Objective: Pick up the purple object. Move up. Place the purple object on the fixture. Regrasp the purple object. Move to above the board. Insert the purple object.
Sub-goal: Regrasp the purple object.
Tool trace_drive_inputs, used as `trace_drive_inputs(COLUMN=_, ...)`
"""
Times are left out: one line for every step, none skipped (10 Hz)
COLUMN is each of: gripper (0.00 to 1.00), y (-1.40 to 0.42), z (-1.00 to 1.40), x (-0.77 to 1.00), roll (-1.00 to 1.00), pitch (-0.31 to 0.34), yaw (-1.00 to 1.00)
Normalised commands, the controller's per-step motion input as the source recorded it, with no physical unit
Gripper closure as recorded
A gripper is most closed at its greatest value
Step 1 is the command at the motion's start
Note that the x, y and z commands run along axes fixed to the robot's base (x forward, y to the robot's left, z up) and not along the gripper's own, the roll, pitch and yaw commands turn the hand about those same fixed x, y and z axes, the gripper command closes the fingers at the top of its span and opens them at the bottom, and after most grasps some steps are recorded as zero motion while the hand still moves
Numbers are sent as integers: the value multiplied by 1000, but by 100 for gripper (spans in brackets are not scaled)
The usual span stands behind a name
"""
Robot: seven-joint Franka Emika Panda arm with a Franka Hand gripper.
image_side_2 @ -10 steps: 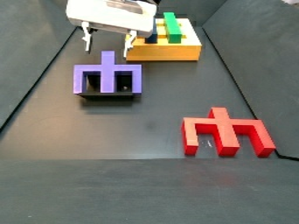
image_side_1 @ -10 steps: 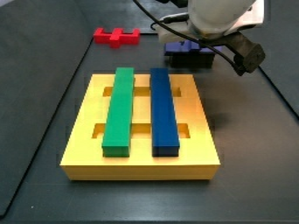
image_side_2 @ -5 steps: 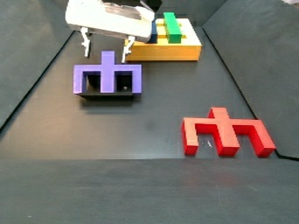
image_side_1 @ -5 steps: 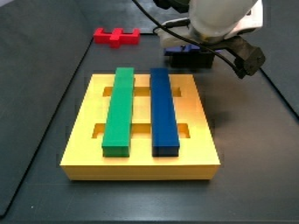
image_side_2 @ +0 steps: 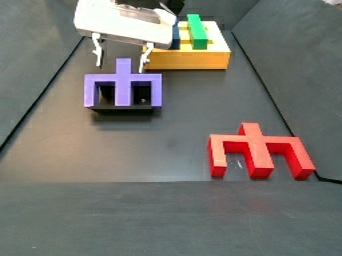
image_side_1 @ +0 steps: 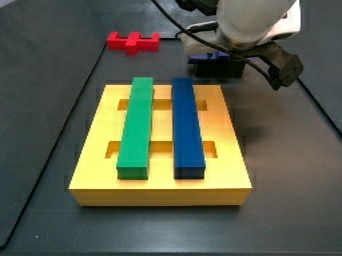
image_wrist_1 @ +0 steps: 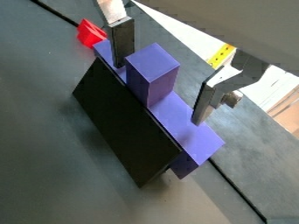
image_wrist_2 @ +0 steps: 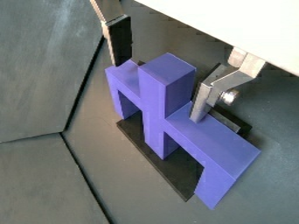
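Observation:
The purple object (image_wrist_1: 153, 77) will straddle both the green and blue bars when the robot's gripper lowers it into the board, because recesses (image_side_1: 162, 147) show beside and between the bars.
The purple object (image_side_2: 123, 90) stands upright on the black fixture (image_side_2: 123, 109), its central stem pointing up. My gripper (image_side_2: 120, 48) hangs just above it, open. In both wrist views the fingers (image_wrist_1: 122, 39) (image_wrist_2: 121, 39) stand either side of the stem (image_wrist_1: 152, 74) (image_wrist_2: 163, 92) with a gap on each side. The gripper (image_wrist_1: 170, 66) (image_wrist_2: 165, 66) holds nothing. In a side view the arm hides most of the purple object (image_side_1: 214, 63). The yellow board (image_side_1: 160, 185) carries a green bar (image_side_1: 135, 125) and a blue bar (image_side_1: 187, 125).
A red piece (image_side_2: 261, 150) of similar shape lies flat on the dark floor, apart from the fixture, and shows in other views too (image_side_1: 132, 41) (image_wrist_1: 91, 32). The board (image_side_2: 201, 60) stands just beyond the fixture. Dark walls rise along the floor's sides.
The gripper has settled slightly over the purple object and stays open. The purple object and the fixture have not moved.

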Motion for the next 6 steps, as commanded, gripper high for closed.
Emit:
trace_drive_inputs(gripper=0, y=0, z=0, x=183, roll=97, pitch=363, yaw=0)
trace_drive_inputs(gripper=0, y=0, z=0, x=143, roll=214, pitch=403, yaw=0)
trace_drive_inputs(gripper=0, y=-14, z=0, x=106, roll=240, pitch=326, yaw=0)
trace_drive_inputs(gripper=0, y=-14, z=0, x=0, roll=157, pitch=151, yaw=0)
trace_drive_inputs(gripper=0, y=-14, z=0, x=0, roll=103, pitch=23, yaw=9)
trace_drive_inputs(gripper=0, y=-11, z=-14, x=-6, roll=46, pitch=0, yaw=20)
